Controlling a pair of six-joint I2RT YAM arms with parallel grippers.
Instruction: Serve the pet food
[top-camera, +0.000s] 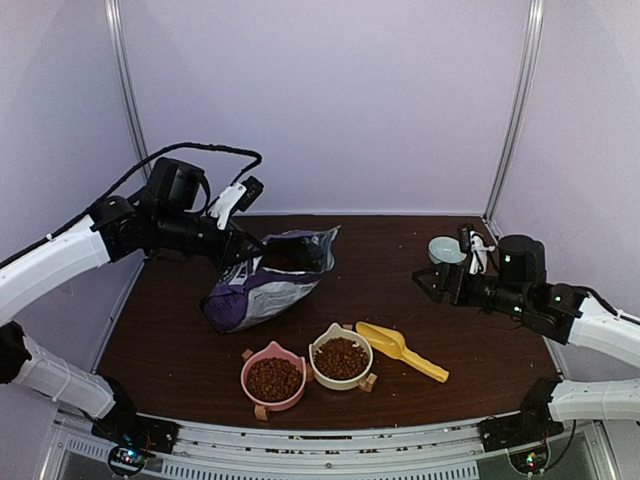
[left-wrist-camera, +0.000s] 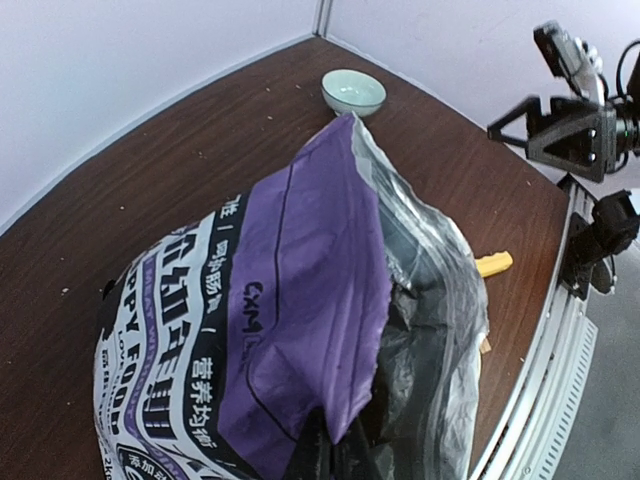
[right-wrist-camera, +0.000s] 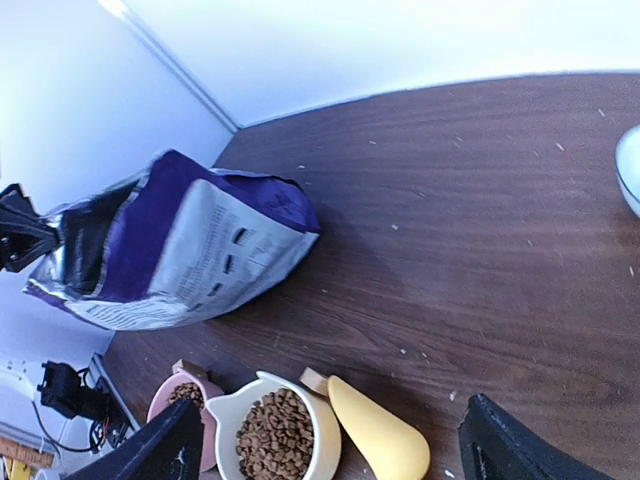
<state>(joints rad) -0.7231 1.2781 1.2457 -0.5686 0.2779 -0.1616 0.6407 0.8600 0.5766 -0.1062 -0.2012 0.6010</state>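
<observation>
The bag is leaning with its opening gaping (top-camera: 289, 255) beyond my left gripper's pinch. My right gripper should hold the opening's loose corner (top-camera: 332, 236) first, before my left gripper closes the opening.
Pet food fills two cat-shaped bowls near the table's front: a pink bowl (top-camera: 273, 378) and a cream bowl (top-camera: 341, 357), whose brown kibble (right-wrist-camera: 272, 437) also shows in the right wrist view. The purple food bag (top-camera: 265, 280) leans on the table with its torn top up. My left gripper (top-camera: 240, 250) is shut on the bag's upper edge, the purple flap (left-wrist-camera: 300, 300) pinched between its fingers (left-wrist-camera: 335, 450). The yellow scoop (top-camera: 400, 350) lies flat beside the cream bowl. My right gripper (top-camera: 430, 283) hangs open above the table, right of the scoop (right-wrist-camera: 380, 435), holding nothing.
A small pale green bowl (top-camera: 445, 250) stands at the back right, just behind my right arm; it also shows far off (left-wrist-camera: 353, 92) in the left wrist view. White walls close the table's back and sides. Crumbs dot the dark wood.
</observation>
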